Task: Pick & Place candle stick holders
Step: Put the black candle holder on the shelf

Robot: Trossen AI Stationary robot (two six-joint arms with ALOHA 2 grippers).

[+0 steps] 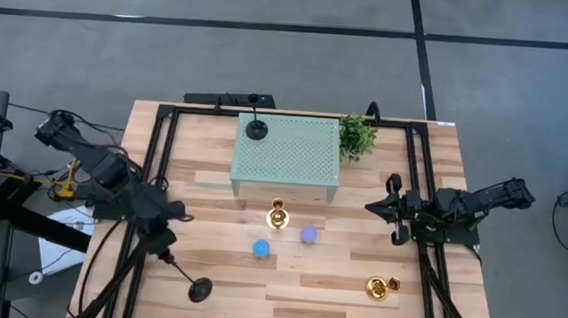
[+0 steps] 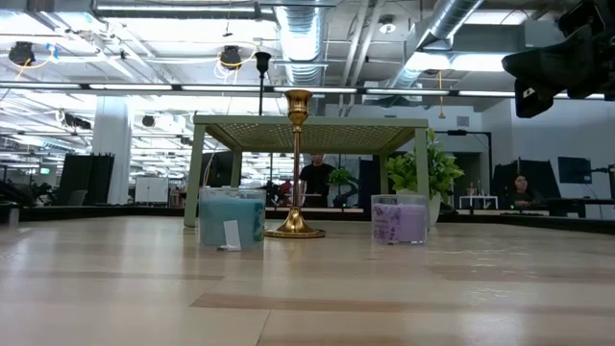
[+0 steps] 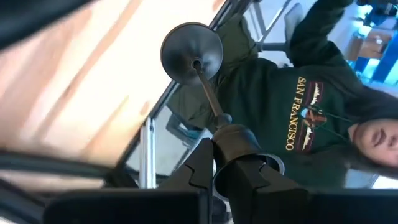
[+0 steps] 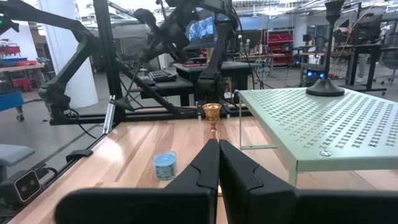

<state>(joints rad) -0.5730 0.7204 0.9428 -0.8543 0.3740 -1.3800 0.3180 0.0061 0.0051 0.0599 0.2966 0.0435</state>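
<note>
The slanting black holder is held by its cup (image 3: 239,140) in my left gripper, so next I stand the holder next to the blue candle and then grip the holder's stem from the side.
My left gripper (image 1: 169,257) is over the table's near left part, shut on a matte black candle stick holder (image 1: 193,284) whose round base (image 3: 191,52) points away from the fingers. A second black holder (image 1: 256,129) stands on the green perforated stand (image 1: 286,157). One gold holder (image 1: 278,217) stands upright on its base in front of the stand; another gold one (image 1: 382,287) stands upright at the near right. My right gripper (image 1: 396,211) waits shut at the right edge. My left gripper pinches the black holder's cup end (image 3: 234,138), at the top of the stem, between its two fingers. The stem (image 3: 208,93) runs on in line with the fingers, slanting down toward the table's near edge. The holder looks lifted clear of the table, base outermost.
A blue candle (image 1: 261,248) and a purple candle (image 1: 309,235) stand near the gold holder in front of the stand. A small green plant (image 1: 358,134) is at the stand's far right corner. A person in a dark green hoodie (image 3: 311,118) is beyond the table's edge.
</note>
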